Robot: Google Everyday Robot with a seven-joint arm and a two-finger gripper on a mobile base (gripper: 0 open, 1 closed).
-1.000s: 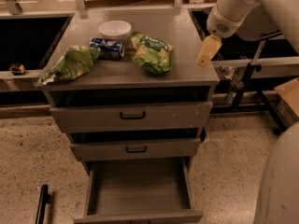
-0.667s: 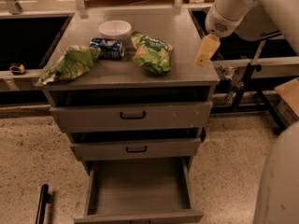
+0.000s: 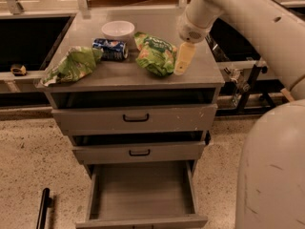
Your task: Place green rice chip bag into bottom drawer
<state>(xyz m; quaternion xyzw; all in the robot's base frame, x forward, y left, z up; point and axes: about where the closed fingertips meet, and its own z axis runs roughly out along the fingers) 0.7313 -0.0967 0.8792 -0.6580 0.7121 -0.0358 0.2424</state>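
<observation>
The blue can [image 3: 109, 49] is lying on its side with its end [image 3: 127, 50] against the green rice chip bag, so the can will turn around when the robot lifts the bag.
The green rice chip bag [image 3: 157, 55] lies on the cabinet top [image 3: 200, 75], right of centre, bright green with a darker oval and chip pictures. My gripper [image 3: 184, 59] hangs from the white arm just to the bag's right, close beside its edge and low over the top. Nothing shows in its hold. The bottom drawer [image 3: 143, 191] is pulled out at the foot of the cabinet, and its flat grey floor is bare.
A paler green bag [image 3: 71, 65] lies at the top's left edge, a blue can [image 3: 110, 49] on its side beside it, a white bowl [image 3: 118, 30] behind. Two shut drawer fronts [image 3: 136, 119] have black handles. My white base [image 3: 271, 175] fills the lower right.
My gripper has moved left, from near the top's right edge to just beside the green rice chip bag. The bag and the other things have not moved.
</observation>
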